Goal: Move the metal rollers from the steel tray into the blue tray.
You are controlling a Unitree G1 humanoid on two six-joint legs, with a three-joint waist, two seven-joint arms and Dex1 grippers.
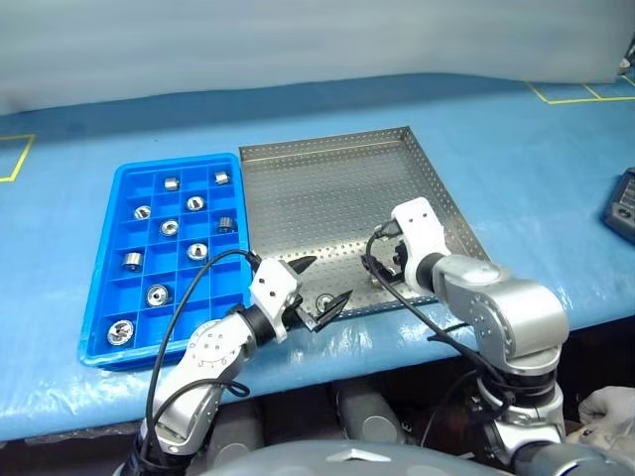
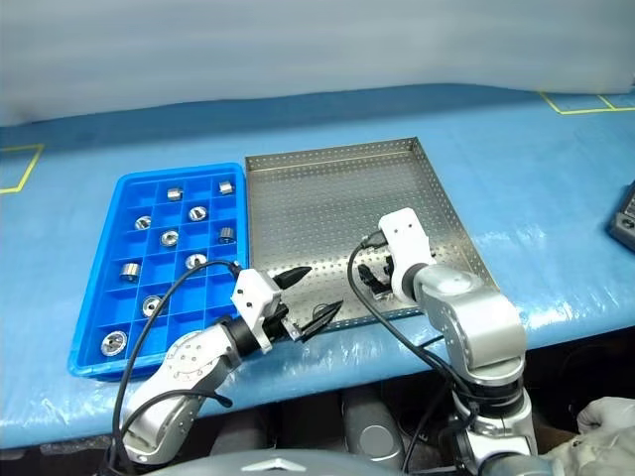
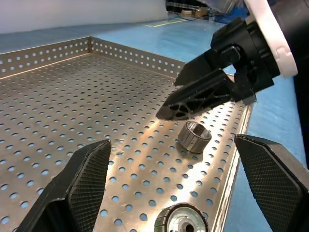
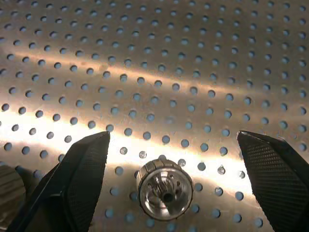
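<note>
The upright roller (image 4: pixel 165 192) stands free between the open fingers of my right gripper. I keep lowering that gripper and then close it on the roller's side (image 3: pixel 191 142).
The steel tray (image 1: pixel 337 188) lies mid-table, with the blue tray (image 1: pixel 104 260) against its left side. Several metal rollers (image 1: pixel 170 227) sit in the blue tray's compartments. Two metal rollers rest near the steel tray's front edge. One roller (image 1: pixel 324 302) lies just ahead of my open left gripper (image 1: pixel 325 282), which stands level at that edge. In the left wrist view this roller (image 3: pixel 186 223) is low between the fingers (image 3: pixel 87 179). The other roller (image 4: pixel 165 187) sits below my open right gripper (image 4: pixel 173 137), which tilts down over the tray (image 1: pixel 392 264). Neither gripper holds anything.
A blue sheet (image 1: pixel 516 139) covers the table, with yellow tape marks at the far left and far right. A dark device (image 1: pixel 622 203) lies at the right edge. The two grippers stand at the tray's front, and cables hang from both wrists.
</note>
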